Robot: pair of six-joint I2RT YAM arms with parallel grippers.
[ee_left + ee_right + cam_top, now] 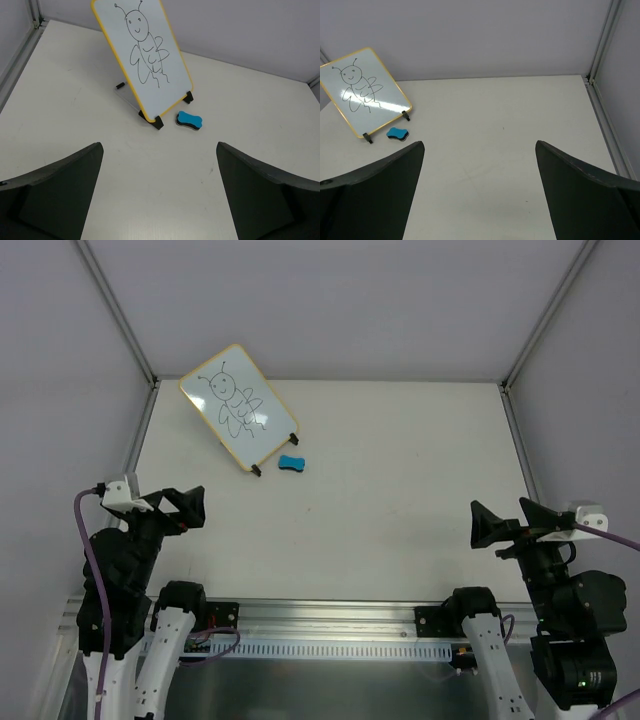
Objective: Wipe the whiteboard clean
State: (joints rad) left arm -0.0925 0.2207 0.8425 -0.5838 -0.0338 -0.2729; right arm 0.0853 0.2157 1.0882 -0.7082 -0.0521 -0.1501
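My open left gripper is facing the whiteboard's yellow side edge (212, 428), which stands free, so I keep going toward the whiteboard's upper corner (183, 387) until the fingers close on the whiteboard's frame.
The whiteboard (238, 406) stands tilted on two black feet at the far left of the table, yellow-framed, with a black bug doodle on it. It also shows in the left wrist view (142, 55) and the right wrist view (364, 91). A small blue eraser (291, 463) lies on the table just right of its front foot; it shows too in the left wrist view (189, 120) and the right wrist view (398, 134). My left gripper (186, 508) is open and empty, near the left base. My right gripper (489, 526) is open and empty, at the near right.
The white table (400, 490) is walled by grey panels with metal corner posts (115, 305). A metal rail (330, 615) runs along the near edge between the arm bases.
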